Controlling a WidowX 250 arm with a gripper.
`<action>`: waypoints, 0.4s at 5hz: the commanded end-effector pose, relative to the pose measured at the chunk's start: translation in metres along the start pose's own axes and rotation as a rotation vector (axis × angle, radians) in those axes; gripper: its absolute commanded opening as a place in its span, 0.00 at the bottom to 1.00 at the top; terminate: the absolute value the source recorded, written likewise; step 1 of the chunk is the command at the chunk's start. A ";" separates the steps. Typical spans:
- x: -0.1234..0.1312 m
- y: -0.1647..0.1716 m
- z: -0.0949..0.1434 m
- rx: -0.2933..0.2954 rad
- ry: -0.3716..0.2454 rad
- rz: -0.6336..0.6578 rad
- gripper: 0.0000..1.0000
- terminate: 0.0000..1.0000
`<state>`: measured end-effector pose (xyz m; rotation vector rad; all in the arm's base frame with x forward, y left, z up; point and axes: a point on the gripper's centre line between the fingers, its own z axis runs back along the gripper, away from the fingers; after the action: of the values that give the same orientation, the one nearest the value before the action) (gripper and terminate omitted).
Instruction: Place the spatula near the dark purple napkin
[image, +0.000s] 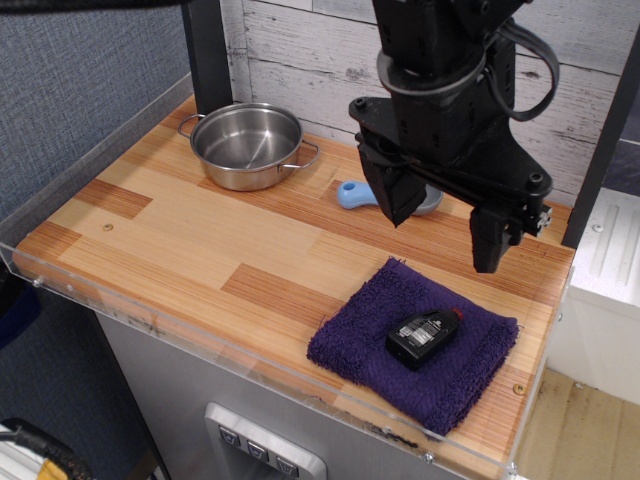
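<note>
My gripper is in front of the grey head, which shows a rounded edge, so I should expect a hollow, empty bowl when I pick up the spatula.
The spatula lies on the wooden table at the back, its light-blue handle pointing left; its grey head is mostly hidden behind my gripper. The dark purple napkin lies at the front right of the table with a small black bottle on top of it. My gripper hangs open and empty above the table, between the spatula and the napkin, with its two black fingers spread wide and pointing down.
A steel pot with two handles stands at the back left. A clear plastic rim runs along the table's front and left edges. A white plank wall stands behind. A dark post rises behind the pot.
</note>
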<state>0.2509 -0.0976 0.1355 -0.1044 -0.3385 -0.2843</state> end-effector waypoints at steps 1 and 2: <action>0.000 0.000 0.000 0.000 0.000 0.000 1.00 0.00; 0.006 0.012 0.011 0.006 0.030 -0.209 1.00 0.00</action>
<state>0.2534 -0.0843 0.1392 -0.0513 -0.2851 -0.5019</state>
